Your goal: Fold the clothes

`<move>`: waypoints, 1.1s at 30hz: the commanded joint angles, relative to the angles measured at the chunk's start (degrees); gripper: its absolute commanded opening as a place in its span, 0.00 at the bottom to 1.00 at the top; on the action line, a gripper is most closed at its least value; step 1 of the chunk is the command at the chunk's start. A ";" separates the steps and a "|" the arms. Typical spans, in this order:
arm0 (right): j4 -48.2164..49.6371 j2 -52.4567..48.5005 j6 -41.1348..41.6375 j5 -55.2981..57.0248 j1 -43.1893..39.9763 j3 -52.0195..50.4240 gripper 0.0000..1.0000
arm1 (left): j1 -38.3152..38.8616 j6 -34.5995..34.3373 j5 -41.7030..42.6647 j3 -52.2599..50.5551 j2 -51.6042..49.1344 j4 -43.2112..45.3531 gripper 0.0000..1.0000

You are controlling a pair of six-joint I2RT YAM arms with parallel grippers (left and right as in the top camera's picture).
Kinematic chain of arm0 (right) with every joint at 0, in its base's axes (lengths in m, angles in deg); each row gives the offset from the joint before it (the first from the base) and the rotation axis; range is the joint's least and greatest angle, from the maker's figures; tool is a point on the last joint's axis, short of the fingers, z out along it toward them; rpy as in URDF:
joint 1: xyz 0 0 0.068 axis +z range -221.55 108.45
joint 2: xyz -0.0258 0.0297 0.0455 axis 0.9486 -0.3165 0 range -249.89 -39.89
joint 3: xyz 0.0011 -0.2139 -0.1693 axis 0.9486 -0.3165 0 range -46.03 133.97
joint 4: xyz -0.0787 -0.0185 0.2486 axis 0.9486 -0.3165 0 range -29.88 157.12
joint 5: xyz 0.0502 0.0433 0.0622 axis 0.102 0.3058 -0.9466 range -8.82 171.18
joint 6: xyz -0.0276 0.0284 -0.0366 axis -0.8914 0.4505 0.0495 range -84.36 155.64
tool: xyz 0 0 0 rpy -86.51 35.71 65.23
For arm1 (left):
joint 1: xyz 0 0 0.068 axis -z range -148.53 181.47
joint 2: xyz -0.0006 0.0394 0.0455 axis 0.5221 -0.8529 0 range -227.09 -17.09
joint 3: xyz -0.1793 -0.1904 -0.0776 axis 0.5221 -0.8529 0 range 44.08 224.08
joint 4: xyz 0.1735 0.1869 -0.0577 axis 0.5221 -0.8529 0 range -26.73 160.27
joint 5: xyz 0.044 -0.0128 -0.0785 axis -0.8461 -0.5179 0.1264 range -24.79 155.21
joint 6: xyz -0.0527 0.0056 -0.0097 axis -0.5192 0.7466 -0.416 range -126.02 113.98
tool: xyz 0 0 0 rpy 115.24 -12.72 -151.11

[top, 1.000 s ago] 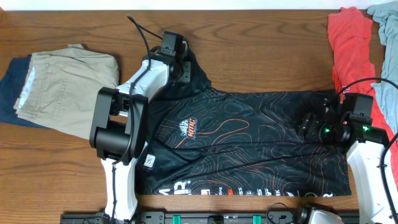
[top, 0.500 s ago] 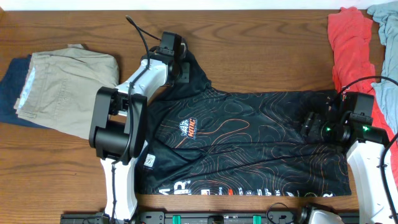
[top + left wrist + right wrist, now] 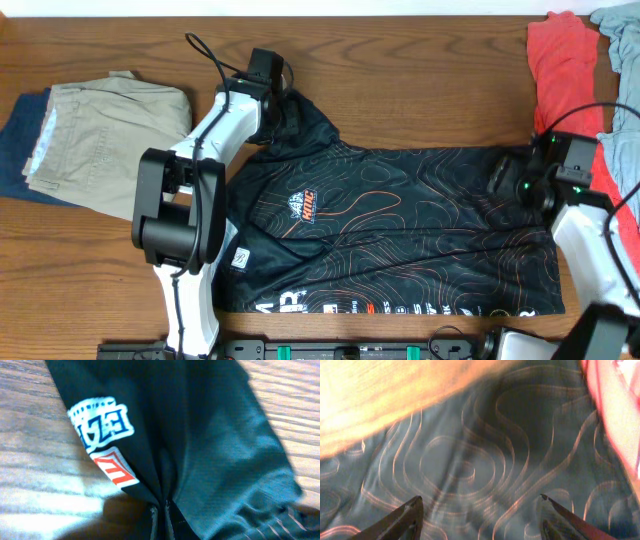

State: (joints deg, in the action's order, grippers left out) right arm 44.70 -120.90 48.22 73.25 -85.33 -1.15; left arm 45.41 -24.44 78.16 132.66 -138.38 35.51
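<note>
The jersey's sleeve [image 3: 220,445] will fold over limply and stay across the patterned cloth when the robot carries it, since soft creases [image 3: 167,467] run from the pinch.
The black jersey [image 3: 400,230] with orange contour lines lies spread on the table, white lettering along its near edge. My left gripper [image 3: 285,100] is shut on the jersey's far left sleeve; the left wrist view shows the fabric [image 3: 200,435] pinched between the fingers [image 3: 161,510], with a white and a red logo beside them. My right gripper [image 3: 503,180] hovers open over the jersey's right end; the right wrist view shows its fingers [image 3: 480,510] spread wide above the patterned cloth [image 3: 485,450].
Folded khaki trousers [image 3: 100,140] on a dark blue garment [image 3: 15,135] lie at the left. A red garment [image 3: 560,70] and a grey-blue one [image 3: 620,100] are piled at the far right. The brown wooden table [image 3: 420,80] shows beyond the jersey.
My left gripper has pulled the sleeve a little to the far left. My right gripper has shifted towards the far right edge of the jersey.
</note>
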 commanded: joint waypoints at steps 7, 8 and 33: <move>26.32 -10.51 0.87 4.87 0.72 0.39 0.68 | -0.15 -3.13 1.22 -0.20 2.56 -3.69 0.06; 28.48 -11.78 0.87 5.38 0.70 0.42 0.68 | -0.15 -3.13 1.20 -0.20 2.78 -3.93 0.06; 36.35 -25.07 0.44 15.45 -1.44 0.50 0.63 | -4.00 -3.13 0.96 -0.20 8.15 -6.71 0.06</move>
State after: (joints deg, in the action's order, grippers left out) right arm 80.68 -145.54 48.78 87.48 -85.57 -0.97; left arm 41.51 -27.21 78.83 132.61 -130.67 29.10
